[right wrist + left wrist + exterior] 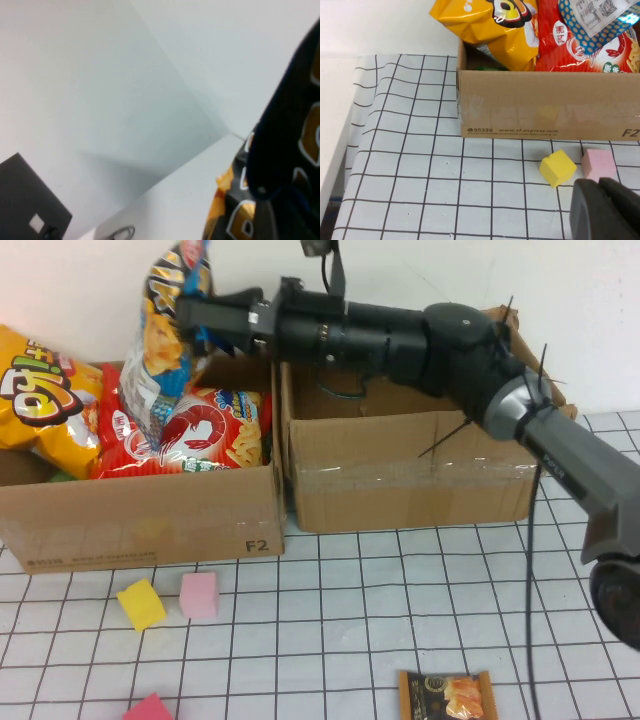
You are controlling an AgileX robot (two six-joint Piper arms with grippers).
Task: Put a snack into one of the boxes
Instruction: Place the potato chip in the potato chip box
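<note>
The blue and yellow chip bag [160, 368] is standing up on the red shrimp-chip bag. My right gripper should tip it over so that it lies flat across the snacks [112, 440] before the gripper opens.
My right gripper [197, 316] reaches across to the left and is shut on the top of a blue and yellow chip bag [163, 335]. The bag hangs over the left cardboard box [150, 525], its lower end among the snacks inside. It covers the lower right of the right wrist view [280, 170] and its lower end shows in the left wrist view [600, 20]. The right cardboard box [410, 480] is open beside it. A small brown snack packet [447, 695] lies on the table in front. My left gripper [601, 186] is shut and empty, held well above the table, outside the high view.
The left box holds an orange chip bag [40, 390] and a red shrimp-chip bag [205, 430]. A yellow cube [141, 603], a pink cube [198, 594] and a magenta cube [148, 708] lie on the gridded cloth in front of it.
</note>
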